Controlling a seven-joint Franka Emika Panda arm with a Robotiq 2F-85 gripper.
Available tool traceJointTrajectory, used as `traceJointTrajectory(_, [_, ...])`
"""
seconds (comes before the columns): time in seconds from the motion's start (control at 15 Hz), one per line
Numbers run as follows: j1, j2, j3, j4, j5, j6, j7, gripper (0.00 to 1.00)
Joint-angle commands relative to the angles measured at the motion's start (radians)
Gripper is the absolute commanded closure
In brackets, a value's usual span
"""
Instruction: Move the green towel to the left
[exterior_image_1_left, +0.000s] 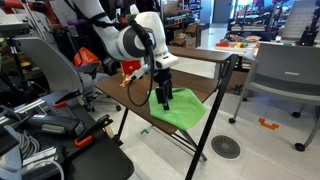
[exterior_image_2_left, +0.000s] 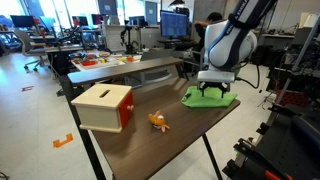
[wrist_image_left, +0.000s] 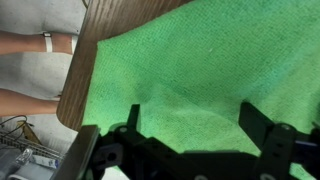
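The robot's gripper should turn back and drag the green towel along the table toward the orange toy (exterior_image_2_left: 159, 121), because the towel hangs over the table's edge (exterior_image_1_left: 186, 124) beneath the gripper.
A green towel (exterior_image_1_left: 178, 110) lies at the end of a brown table (exterior_image_2_left: 170, 150), partly draped over the table's edge. In the other exterior view it is a flat green patch (exterior_image_2_left: 205, 96) at the far side. In the wrist view the towel (wrist_image_left: 210, 70) fills most of the picture. My gripper's fingers press down on the towel. It also shows in an exterior view (exterior_image_2_left: 217, 93). In the wrist view the fingers (wrist_image_left: 197, 122) are spread wide with only towel between them, and nothing is held.
A wooden box with a red side (exterior_image_2_left: 104, 106) and a small orange toy (exterior_image_2_left: 157, 121) sit on the table. Chairs (exterior_image_1_left: 285, 75), other tables and cluttered equipment surround it. The table edge (wrist_image_left: 75, 70) runs beside the towel.
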Motion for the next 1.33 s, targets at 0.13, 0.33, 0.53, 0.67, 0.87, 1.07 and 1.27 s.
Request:
traceJointTrajectory(0.13, [-0.004, 0.049, 0.024, 0.044, 0.083, 0.006, -0.061, 0.00])
traceJointTrajectory(0.33, [-0.001, 0.081, 0.046, 0.076, 0.117, -0.002, -0.073, 0.00])
traceJointTrajectory(0.53, [0.008, 0.108, 0.064, 0.121, 0.136, -0.013, -0.080, 0.00])
traceJointTrajectory(0.67, [0.008, 0.133, 0.087, 0.172, 0.154, -0.031, -0.087, 0.00])
traceJointTrajectory(0.87, [0.014, 0.178, 0.129, 0.263, 0.185, -0.059, -0.090, 0.00])
traceJointTrajectory(1.07, [0.034, 0.237, 0.166, 0.384, 0.206, -0.117, -0.087, 0.00])
traceJointTrajectory(1.27, [0.049, 0.283, 0.191, 0.495, 0.217, -0.178, -0.088, 0.00])
